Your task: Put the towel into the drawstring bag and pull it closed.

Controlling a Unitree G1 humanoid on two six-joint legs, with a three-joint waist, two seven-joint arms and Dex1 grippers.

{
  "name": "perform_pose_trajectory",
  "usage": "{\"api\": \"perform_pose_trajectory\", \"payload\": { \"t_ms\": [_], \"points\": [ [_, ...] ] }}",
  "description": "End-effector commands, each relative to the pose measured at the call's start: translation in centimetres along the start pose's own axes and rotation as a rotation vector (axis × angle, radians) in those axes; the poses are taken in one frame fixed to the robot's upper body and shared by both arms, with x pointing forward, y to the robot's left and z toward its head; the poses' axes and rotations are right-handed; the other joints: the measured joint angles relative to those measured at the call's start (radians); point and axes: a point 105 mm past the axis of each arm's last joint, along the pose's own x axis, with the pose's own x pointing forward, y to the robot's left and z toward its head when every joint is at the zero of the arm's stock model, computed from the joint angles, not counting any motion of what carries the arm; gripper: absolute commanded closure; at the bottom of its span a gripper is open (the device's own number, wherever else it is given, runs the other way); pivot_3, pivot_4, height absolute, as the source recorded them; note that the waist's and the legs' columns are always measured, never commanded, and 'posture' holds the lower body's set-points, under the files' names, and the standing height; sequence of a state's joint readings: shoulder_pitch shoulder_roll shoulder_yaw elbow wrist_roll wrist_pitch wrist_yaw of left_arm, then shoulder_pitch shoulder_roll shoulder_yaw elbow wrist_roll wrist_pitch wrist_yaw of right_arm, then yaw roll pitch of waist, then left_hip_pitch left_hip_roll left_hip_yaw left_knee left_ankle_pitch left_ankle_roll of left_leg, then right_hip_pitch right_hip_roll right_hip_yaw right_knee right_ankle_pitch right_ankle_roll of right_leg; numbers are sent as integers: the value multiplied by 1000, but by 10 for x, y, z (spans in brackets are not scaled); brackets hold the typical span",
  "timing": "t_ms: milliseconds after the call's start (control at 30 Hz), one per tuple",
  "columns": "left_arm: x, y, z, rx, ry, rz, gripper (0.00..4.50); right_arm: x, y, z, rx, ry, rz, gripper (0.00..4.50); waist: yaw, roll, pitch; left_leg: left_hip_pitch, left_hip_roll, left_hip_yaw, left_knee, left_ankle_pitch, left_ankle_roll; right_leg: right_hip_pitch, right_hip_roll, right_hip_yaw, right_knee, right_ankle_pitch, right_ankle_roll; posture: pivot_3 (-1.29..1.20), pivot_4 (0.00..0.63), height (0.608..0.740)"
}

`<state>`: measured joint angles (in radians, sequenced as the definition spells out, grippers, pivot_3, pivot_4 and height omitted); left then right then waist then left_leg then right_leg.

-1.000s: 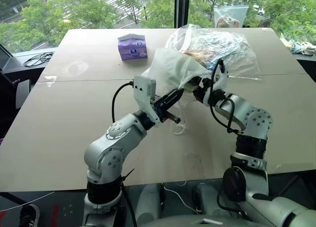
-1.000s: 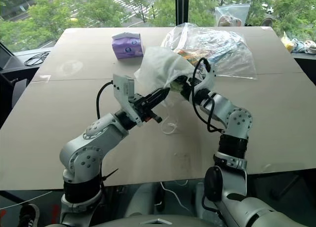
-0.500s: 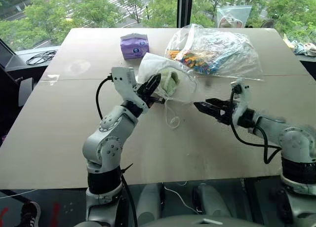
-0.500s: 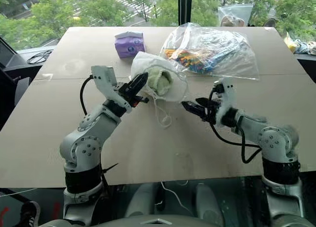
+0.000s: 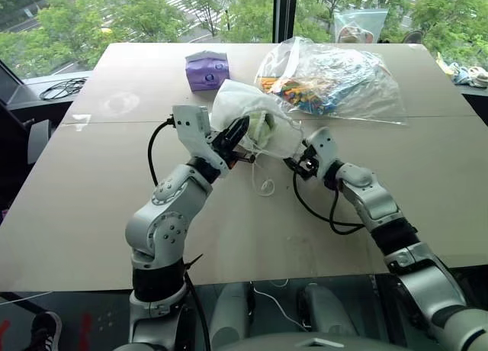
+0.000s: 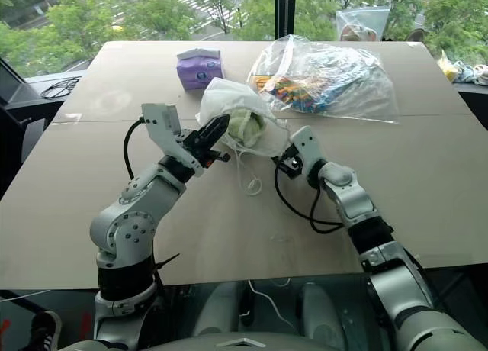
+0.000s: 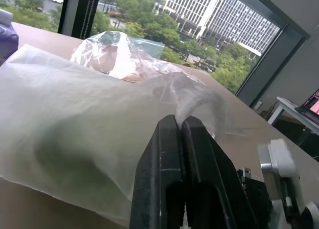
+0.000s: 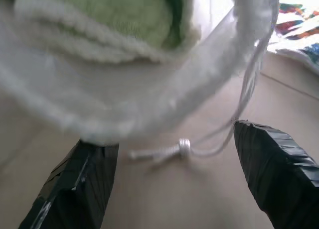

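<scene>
The white cord (image 8: 243, 97) trails from the drawstring bag's loose rim. The bag's opening (image 5: 264, 130) will bunch in and cover up the towel when I pull the cord.
The drawstring bag (image 5: 245, 107), white and thin, hangs above the table with my left gripper (image 5: 238, 132) shut on its fabric; the left wrist view shows the two fingers (image 7: 172, 139) pinched on the cloth. The light green towel (image 5: 260, 125) sits inside the bag and shows through its mouth. White cords (image 5: 264, 185) dangle from the bag down to the table. My right gripper (image 5: 293, 165) is open just right of and below the bag. In the right wrist view its fingers (image 8: 82, 181) stand wide apart under the bag (image 8: 129, 102), with the towel (image 8: 114, 15) above and the cord's knot (image 8: 182, 147) between them.
A purple tissue pack (image 5: 206, 69) stands behind the bag. A large clear plastic bag (image 5: 335, 76) of colourful items lies at the back right. Bare tabletop (image 5: 91, 191) stretches to the left and front. Black cables (image 5: 61, 88) lie beyond the table's far left edge.
My right gripper left the bag's mouth, swung out to the right, then came back, rolled over, to the bag's lower right side. The towel stays in the bag, still held by my left gripper.
</scene>
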<state>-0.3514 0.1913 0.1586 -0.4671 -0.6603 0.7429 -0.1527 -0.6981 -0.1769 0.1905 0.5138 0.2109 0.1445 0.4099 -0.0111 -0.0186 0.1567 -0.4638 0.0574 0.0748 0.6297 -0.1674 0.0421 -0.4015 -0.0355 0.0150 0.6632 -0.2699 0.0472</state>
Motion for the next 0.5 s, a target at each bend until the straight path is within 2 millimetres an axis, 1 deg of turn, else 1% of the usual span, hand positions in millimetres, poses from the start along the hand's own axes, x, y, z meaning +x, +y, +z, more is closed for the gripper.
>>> {"api": "perform_pose_trajectory", "payload": {
  "t_ms": [33,67,100,133,167,200,233,333,367,500],
  "points": [
    [-4,-8,11,29,-40,-27,4500,11,-24,16,68,-72,-121,677,2,0,0,0,0,0,0,0,0,0,0,0,0,0,0,0,150,740],
    [-5,-8,11,35,-38,-26,4500,14,-28,16,91,-72,-153,677,2,0,0,0,0,0,0,0,0,0,-1,0,0,0,0,0,150,740],
    [-5,-8,11,39,-37,-25,4500,15,-32,17,95,-73,-174,1200,2,0,0,0,0,0,0,0,0,0,-2,0,0,0,0,0,150,740],
    [-6,-7,12,42,-39,-22,4500,16,-33,17,87,-77,-180,1494,2,0,0,0,0,0,0,0,0,0,-2,0,0,0,0,0,150,740],
    [-6,-7,13,43,-41,-19,4500,16,-35,17,83,-79,-187,1940,2,0,0,0,0,0,0,0,0,0,-3,-1,0,0,0,0,150,740],
    [-7,-6,13,43,-42,-17,4500,16,-36,17,81,-82,-192,2221,1,0,0,0,0,0,0,0,0,0,-3,-1,0,0,0,0,150,740],
    [-7,-5,14,44,-43,-14,4500,15,-37,16,81,-86,-195,2799,-1,0,0,0,0,0,0,0,0,0,-3,0,0,0,0,0,150,740],
    [-8,-5,13,44,-42,-11,4500,10,-42,13,67,-95,-213,4107,-3,0,0,0,0,0,-1,0,0,0,-3,-1,0,0,0,0,150,740],
    [-9,-5,13,43,-42,-10,4500,7,-46,12,68,-102,-225,4346,-4,0,0,0,0,0,-1,0,0,0,-3,-1,1,0,0,0,150,740],
    [-9,-5,11,46,-34,-10,4500,-9,-64,21,40,-152,-289,4346,-2,0,0,0,0,0,-1,0,0,0,-2,-1,1,0,0,0,150,740]
  ]
}}
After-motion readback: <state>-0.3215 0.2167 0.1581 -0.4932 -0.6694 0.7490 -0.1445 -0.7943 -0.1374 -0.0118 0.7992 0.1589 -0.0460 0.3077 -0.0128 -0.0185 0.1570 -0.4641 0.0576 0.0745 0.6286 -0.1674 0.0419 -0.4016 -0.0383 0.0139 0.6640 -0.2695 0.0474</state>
